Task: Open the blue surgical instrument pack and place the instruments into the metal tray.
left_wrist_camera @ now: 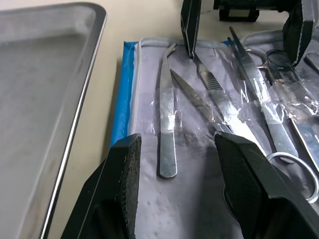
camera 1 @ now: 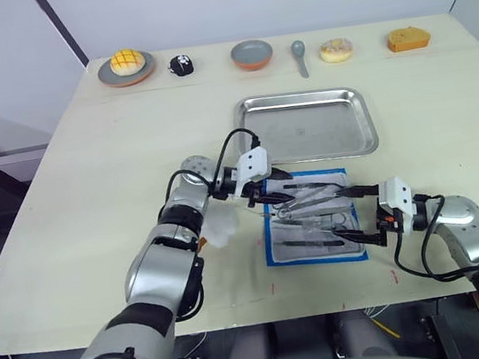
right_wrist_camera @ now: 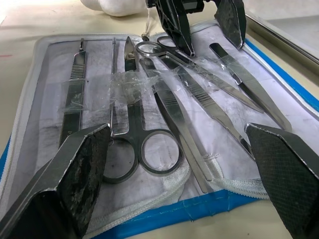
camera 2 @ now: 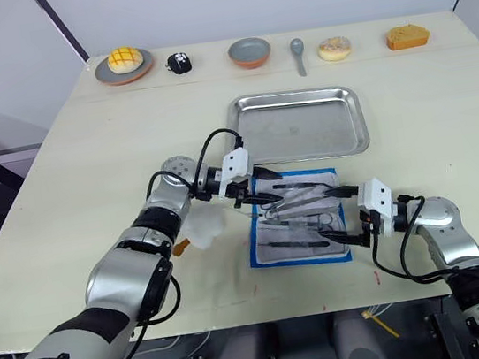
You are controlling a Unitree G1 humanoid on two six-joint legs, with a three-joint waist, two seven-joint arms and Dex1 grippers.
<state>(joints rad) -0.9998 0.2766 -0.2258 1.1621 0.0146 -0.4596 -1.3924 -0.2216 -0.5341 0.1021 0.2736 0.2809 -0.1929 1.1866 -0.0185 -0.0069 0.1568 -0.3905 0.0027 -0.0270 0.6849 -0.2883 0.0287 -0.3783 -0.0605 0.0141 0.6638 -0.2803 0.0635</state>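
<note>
The slim silver tweezers (left_wrist_camera: 168, 117) reach past the clear film (left_wrist_camera: 177, 118) at both ends, so the tweezers will come loose and the film will stay behind when the robot slides them out lengthwise from under it.
The blue surgical instrument pack (camera 1: 271, 245) lies open on the table just in front of the metal tray (camera 1: 303, 126), its white inner side up with a blue border. Several silver instruments (right_wrist_camera: 142, 149) lie side by side on it: scissors, tweezers (left_wrist_camera: 168, 119) and slim handles, with crumpled clear film over some. My left gripper (camera 1: 282, 187) is open and low over the pack's end nearest the tray, its fingers (left_wrist_camera: 124, 169) straddling the tweezers. My right gripper (camera 1: 338, 215) is open at the pack's right side, fingers spread wide around the scissors' rings. The tray holds nothing.
A white plush toy (camera 1: 216, 232) lies left of the pack under my left forearm. Along the table's far edge stand a plate with a yellow bun (camera 1: 126, 66), a small black object (camera 1: 180, 64), a grey bowl (camera 1: 251, 54), a spoon (camera 1: 300, 55), a doughnut (camera 1: 336, 50) and an orange cake (camera 1: 407, 38).
</note>
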